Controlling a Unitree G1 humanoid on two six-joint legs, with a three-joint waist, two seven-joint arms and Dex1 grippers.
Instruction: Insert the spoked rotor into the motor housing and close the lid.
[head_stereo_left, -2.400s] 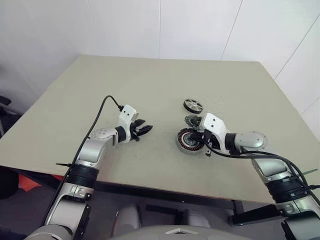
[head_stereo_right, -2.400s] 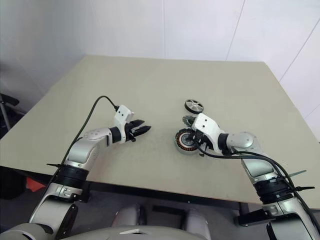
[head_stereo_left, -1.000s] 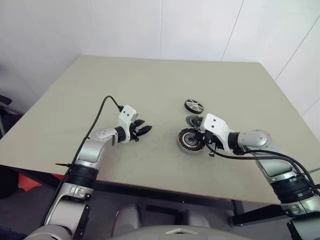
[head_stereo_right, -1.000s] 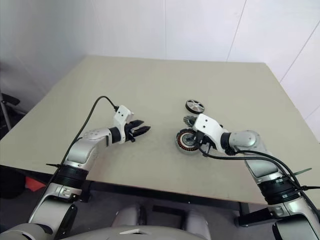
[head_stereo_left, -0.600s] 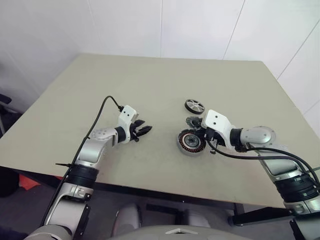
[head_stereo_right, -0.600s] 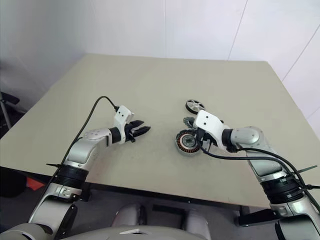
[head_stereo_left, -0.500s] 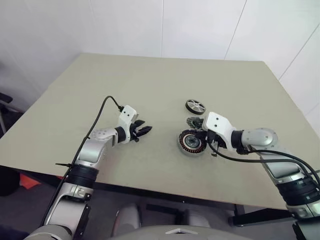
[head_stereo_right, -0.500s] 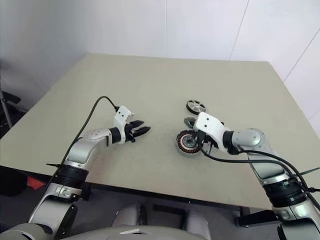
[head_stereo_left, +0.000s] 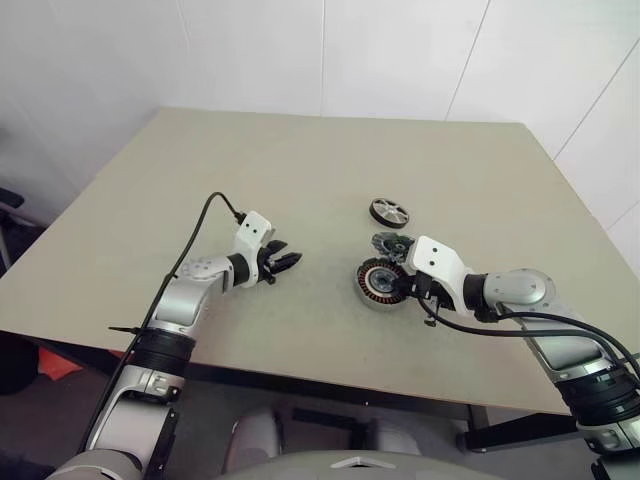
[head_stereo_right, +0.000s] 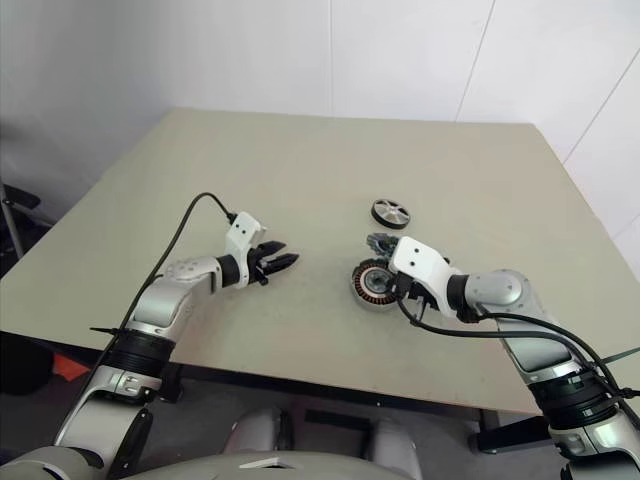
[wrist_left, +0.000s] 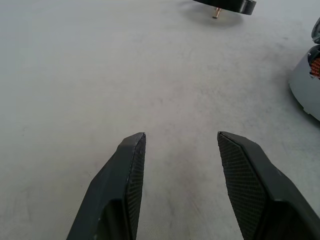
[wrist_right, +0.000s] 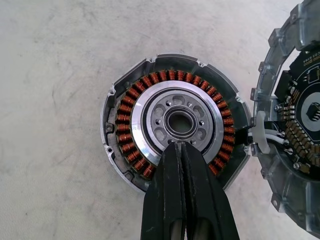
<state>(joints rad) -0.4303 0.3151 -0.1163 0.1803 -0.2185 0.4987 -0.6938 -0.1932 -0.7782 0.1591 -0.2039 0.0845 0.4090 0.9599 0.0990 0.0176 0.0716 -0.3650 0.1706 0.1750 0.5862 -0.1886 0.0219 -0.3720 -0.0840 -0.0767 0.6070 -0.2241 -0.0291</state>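
Next, I lift my right gripper clear and open it beside the spoked rotor (head_stereo_left: 389, 212) beyond the lid first, because it is closed and empty over the motor housing's centre hole (head_stereo_left: 381, 280).
The motor housing (wrist_right: 150, 82) lies open on the table, its copper windings ringing a silver hub. My right gripper (wrist_right: 181, 144) is shut and holds nothing, its tips over the rim of the hub's centre hole. The lid (wrist_right: 300, 125) lies inner face up against the housing's far side, joined to it by white wires. The spoked rotor (head_stereo_left: 388, 212) sits tilted on its shaft just beyond the lid. My left gripper (wrist_left: 181, 142) is open and empty, low over bare table to the left of the housing (head_stereo_left: 380, 283).
The tan table (head_stereo_left: 300, 160) has free room all around the three parts. Its front edge runs close below both arms. White walls stand behind it. Black cables trail from both wrists.
My right forearm and elbow have swung outward and lower, while the shut gripper stays at the housing. The left arm has not moved.
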